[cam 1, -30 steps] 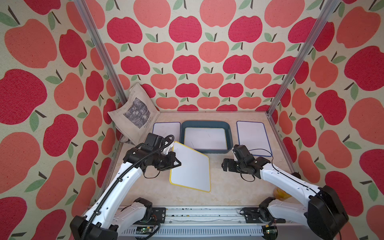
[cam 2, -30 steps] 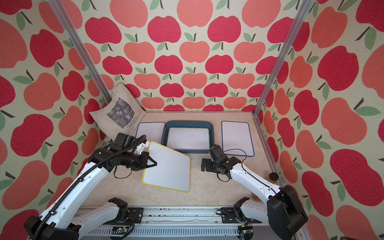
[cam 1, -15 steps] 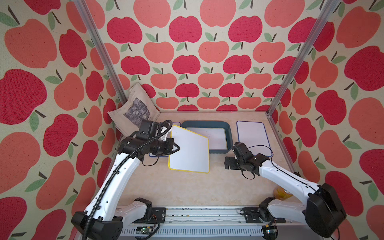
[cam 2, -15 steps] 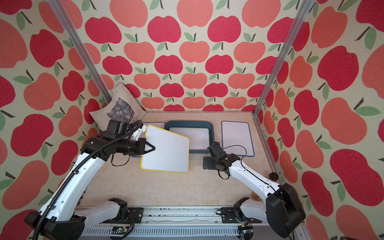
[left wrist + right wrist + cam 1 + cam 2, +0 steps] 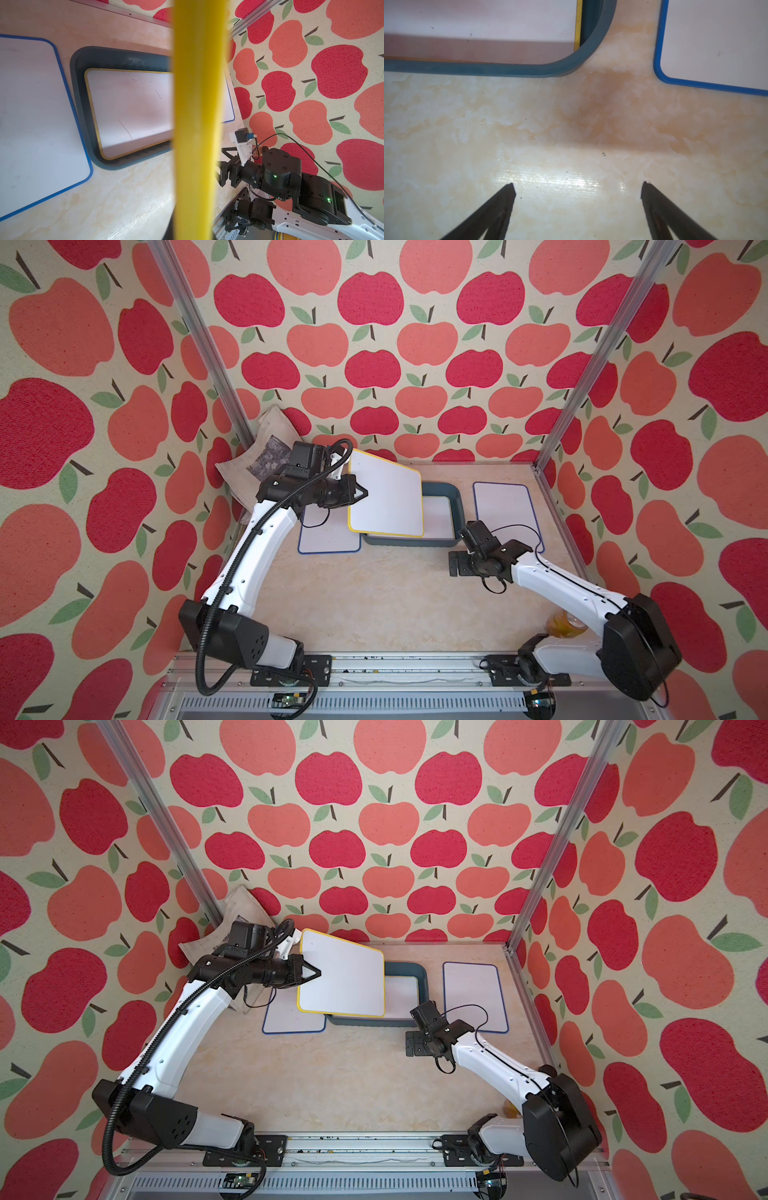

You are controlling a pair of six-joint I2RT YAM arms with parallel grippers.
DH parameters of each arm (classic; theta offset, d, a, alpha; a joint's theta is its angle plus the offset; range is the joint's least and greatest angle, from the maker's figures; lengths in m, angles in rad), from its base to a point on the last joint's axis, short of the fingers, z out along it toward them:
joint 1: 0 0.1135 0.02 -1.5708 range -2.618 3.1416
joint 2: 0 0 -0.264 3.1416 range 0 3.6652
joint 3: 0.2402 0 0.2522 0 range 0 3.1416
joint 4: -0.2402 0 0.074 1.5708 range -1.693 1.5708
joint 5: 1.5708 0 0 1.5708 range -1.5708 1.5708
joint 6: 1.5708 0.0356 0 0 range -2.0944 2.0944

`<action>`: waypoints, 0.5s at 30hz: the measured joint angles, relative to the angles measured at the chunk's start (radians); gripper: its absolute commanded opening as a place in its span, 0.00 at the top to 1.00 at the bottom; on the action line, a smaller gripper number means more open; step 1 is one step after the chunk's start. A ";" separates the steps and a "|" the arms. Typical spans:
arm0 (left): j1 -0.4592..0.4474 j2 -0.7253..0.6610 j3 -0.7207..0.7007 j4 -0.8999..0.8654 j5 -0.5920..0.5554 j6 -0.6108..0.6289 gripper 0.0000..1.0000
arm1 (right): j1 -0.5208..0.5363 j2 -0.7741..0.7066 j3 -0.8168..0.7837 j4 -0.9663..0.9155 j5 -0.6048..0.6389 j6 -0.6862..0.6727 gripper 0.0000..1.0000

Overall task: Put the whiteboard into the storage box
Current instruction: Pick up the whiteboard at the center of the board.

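I should keep moving my left gripper across and down, as the held whiteboard's free edge (image 5: 421, 504) hangs over the open storage box (image 5: 439, 516), until that edge rests inside it.
My left gripper (image 5: 360, 492) is shut on the left edge of a yellow-rimmed whiteboard (image 5: 386, 493), held raised and tilted over the left part of the storage box (image 5: 456, 499). In the left wrist view the held board's yellow edge (image 5: 199, 124) runs across the frame and hides the jaws. The teal box (image 5: 83, 104) holds another yellow-rimmed whiteboard (image 5: 128, 110) lying flat. My right gripper (image 5: 454, 569) hovers open and empty over bare table in front of the box's right corner (image 5: 591, 52), its fingertips (image 5: 508, 191) wide apart.
Two blue-rimmed whiteboards lie flat on the table, one left of the box (image 5: 328, 537) and one right of it (image 5: 505, 510). A beige tote bag (image 5: 266, 448) leans in the back left corner. A yellow object (image 5: 565, 624) sits by the right arm's base.
The left arm has lifted the yellow-rimmed whiteboard up and carried it back from the table's middle to over the box's left part. The right gripper has barely moved and stays open.
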 measured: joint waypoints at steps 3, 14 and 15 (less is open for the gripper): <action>0.001 0.078 0.048 0.022 0.025 0.000 1.00 | 0.000 0.000 0.000 -0.006 0.003 -0.018 0.01; 0.001 0.325 0.148 0.096 0.123 -0.027 1.00 | 0.000 0.000 0.000 -0.014 -0.008 -0.108 0.01; 0.001 0.342 0.155 0.098 0.130 -0.033 1.00 | 0.000 -0.001 0.000 -0.014 -0.009 -0.114 0.01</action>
